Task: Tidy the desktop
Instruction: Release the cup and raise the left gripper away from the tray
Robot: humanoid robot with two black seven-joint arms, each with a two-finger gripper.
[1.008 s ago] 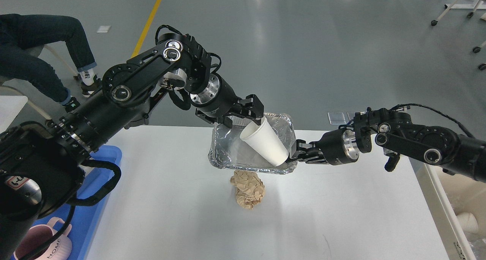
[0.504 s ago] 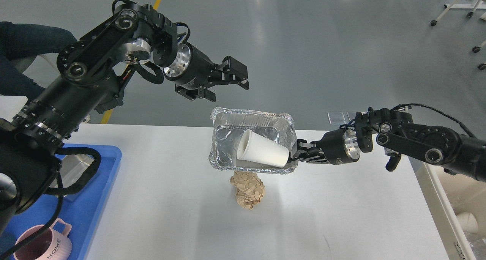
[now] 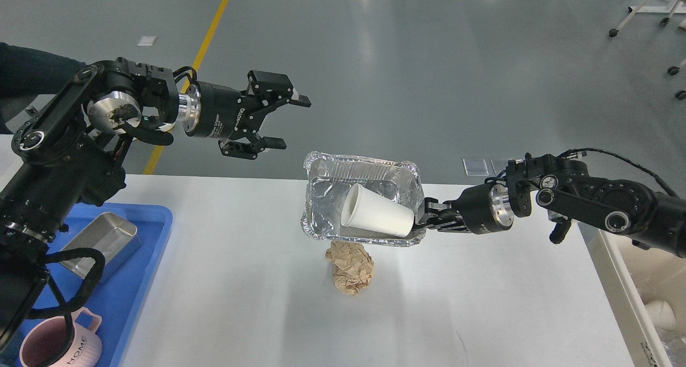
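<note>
I expect the crumpled paper ball (image 3: 351, 268) to stay together in one wad when I lift it over the foil tray, because deep creases (image 3: 357, 262) bunch the brown paper together.
The white desktop (image 3: 241, 286) carries a crumpled brown paper ball (image 3: 349, 267) near its middle. Just behind the ball is a silver foil tray (image 3: 327, 195), and a white paper cup (image 3: 378, 217) lies on its side inside it. My right gripper (image 3: 427, 220) is shut on the foil tray's right rim and holds it tilted. My left gripper (image 3: 286, 119) is open and empty, up in the air to the left of the tray and beyond the table's far edge.
A blue plastic tray (image 3: 155, 222) at the left edge holds a metal loaf tin (image 3: 102, 241) and a pink mug (image 3: 59, 345). A cream bin (image 3: 643, 281) stands beside the table's right edge. A person's leg shows at far left.
My left gripper let go of the white cup and drew back up and to the left. The cup dropped onto its side in the foil tray. The tray shifted slightly to the right.
</note>
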